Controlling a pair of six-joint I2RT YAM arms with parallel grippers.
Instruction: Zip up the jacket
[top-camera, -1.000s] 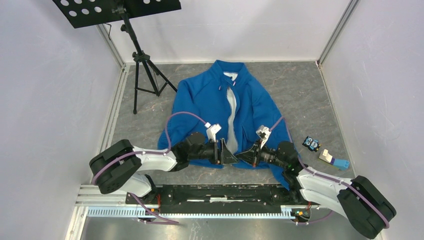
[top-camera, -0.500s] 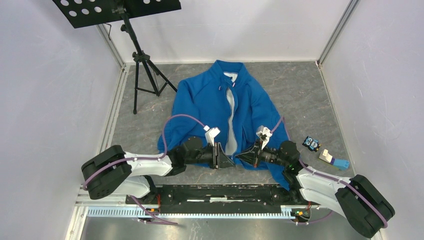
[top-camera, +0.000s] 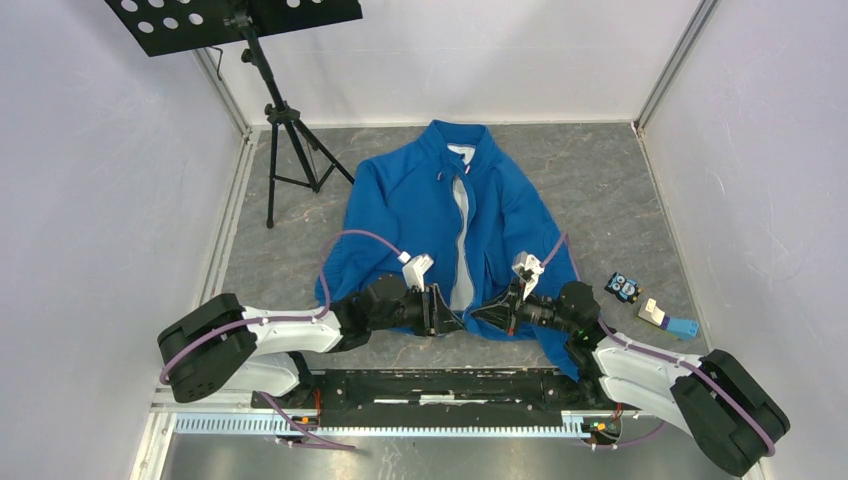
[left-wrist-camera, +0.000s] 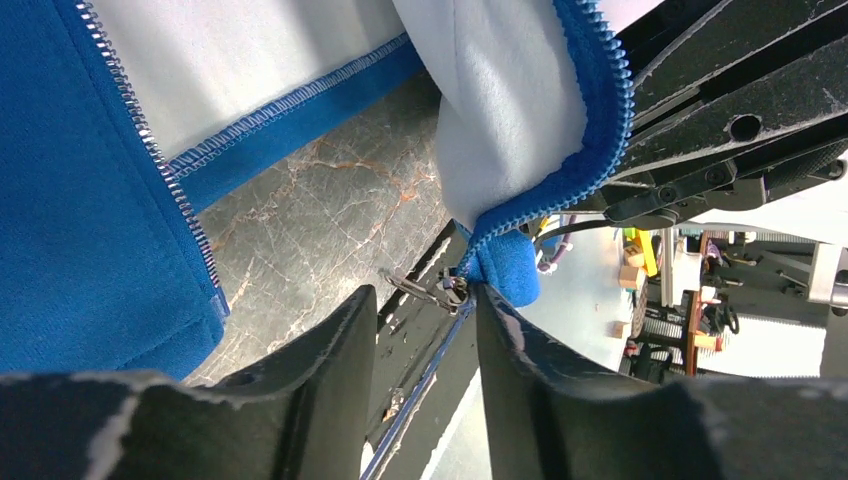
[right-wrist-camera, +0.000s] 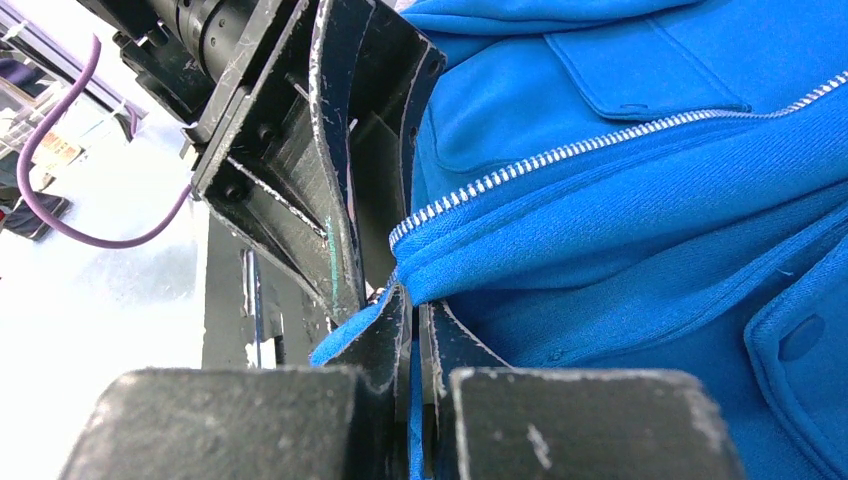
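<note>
The jacket's zipper edge curls (left-wrist-camera: 572, 187) and its metal slider juts crookedly, so my left gripper should grip the slider (left-wrist-camera: 453, 290) and straighten that edge while my right gripper opens.
The bright blue jacket (top-camera: 420, 200) lies flat on the grey floor, collar at the far end, its front parted and showing white lining (top-camera: 462, 240). My right gripper (top-camera: 482, 314) is shut on the bottom hem corner of one front panel (right-wrist-camera: 470, 260), blue cloth pinched between its tips (right-wrist-camera: 415, 305). My left gripper (top-camera: 445, 316) is open right beside it. In the left wrist view its fingers (left-wrist-camera: 330, 350) stand apart on either side of the metal zipper slider (left-wrist-camera: 435, 290) at that held corner (left-wrist-camera: 505, 270). The other zipper edge (left-wrist-camera: 150, 150) lies to the left.
A black music stand on a tripod (top-camera: 285, 125) stands at the far left. A small blue-black object (top-camera: 623, 288) and a white-and-blue object (top-camera: 666, 319) lie on the floor right of the jacket. White walls close in on three sides. A black rail (top-camera: 440, 385) runs along the near edge.
My left arm has drawn back to the left and lowered; its gripper now sits closer around the hem corner. The right gripper keeps its hold with little motion.
</note>
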